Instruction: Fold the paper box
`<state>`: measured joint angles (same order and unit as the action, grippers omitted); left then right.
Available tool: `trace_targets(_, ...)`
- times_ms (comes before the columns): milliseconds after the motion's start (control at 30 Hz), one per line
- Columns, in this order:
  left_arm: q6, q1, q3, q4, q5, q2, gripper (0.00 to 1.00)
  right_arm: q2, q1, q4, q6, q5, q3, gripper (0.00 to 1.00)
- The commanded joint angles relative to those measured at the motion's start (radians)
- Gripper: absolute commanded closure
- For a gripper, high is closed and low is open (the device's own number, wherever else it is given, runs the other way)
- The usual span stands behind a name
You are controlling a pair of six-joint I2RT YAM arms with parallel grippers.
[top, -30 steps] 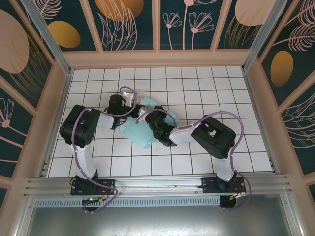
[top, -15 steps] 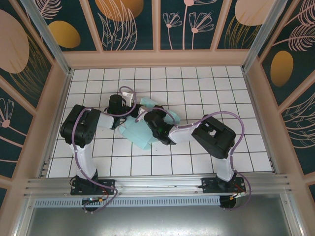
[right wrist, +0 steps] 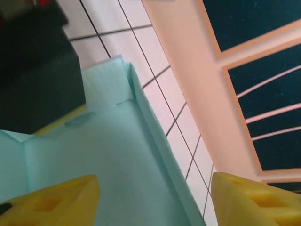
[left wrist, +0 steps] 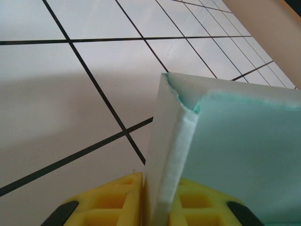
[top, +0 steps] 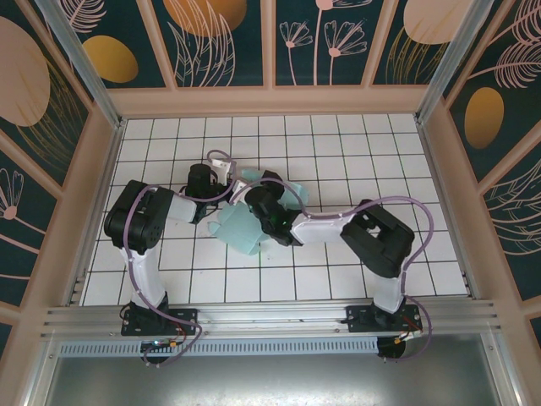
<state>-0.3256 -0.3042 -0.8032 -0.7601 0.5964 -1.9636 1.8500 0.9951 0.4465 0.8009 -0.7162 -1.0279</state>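
Note:
My right gripper is open above the box's bottom [right wrist: 110, 155]. It should move back and, from outside, pinch the folded corner [left wrist: 188, 103] next to my left gripper.
The paper box [top: 239, 230] is pale mint card, half formed, lying at the table's middle between the two wrists. My left gripper [top: 223, 191] is at the box's far-left corner. In the left wrist view its yellow fingers [left wrist: 117, 200] are shut on an upright wall of the box [left wrist: 244, 141], next to a folded corner. My right gripper [top: 256, 196] reaches over the box from the right. Its yellow fingers [right wrist: 51, 200] stand wide open astride the box's long side wall [right wrist: 155, 141], and the mint floor [right wrist: 103, 160] lies under them.
The white tiled table [top: 355, 152] is ringed by a pink wooden frame [top: 270, 100] with dark patterned panels. An aluminium rail [top: 270, 317] runs along the near edge by the arm bases. Bare tiles lie to the right and at the back.
My right arm has risen a little over the box, and its fingers have opened. The box has shifted slightly left. The left gripper keeps its hold.

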Motion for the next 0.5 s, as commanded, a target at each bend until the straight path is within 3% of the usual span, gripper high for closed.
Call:
trace_targets(0, 0.000, -0.003, 0.014, -0.051, 0.017, 0.021, 0.83, -0.108, 0.009, -0.061, -0.178, 0.109, -0.017, 0.32)
trace_targets(233, -0.028, -0.003, 0.024, -0.110, 0.015, 0.033, 0.86, -0.230, -0.013, -0.083, -0.366, 0.199, 0.001, 0.28)
trace_targets(300, -0.040, -0.003, 0.046, -0.168, -0.010, 0.048, 0.92, -0.270, -0.042, -0.108, -0.449, 0.244, -0.002, 0.28)
trace_targets(467, -0.013, -0.006, 0.092, -0.262, -0.083, 0.095, 0.97, -0.386, -0.182, -0.180, -0.764, 0.513, -0.031, 0.30)
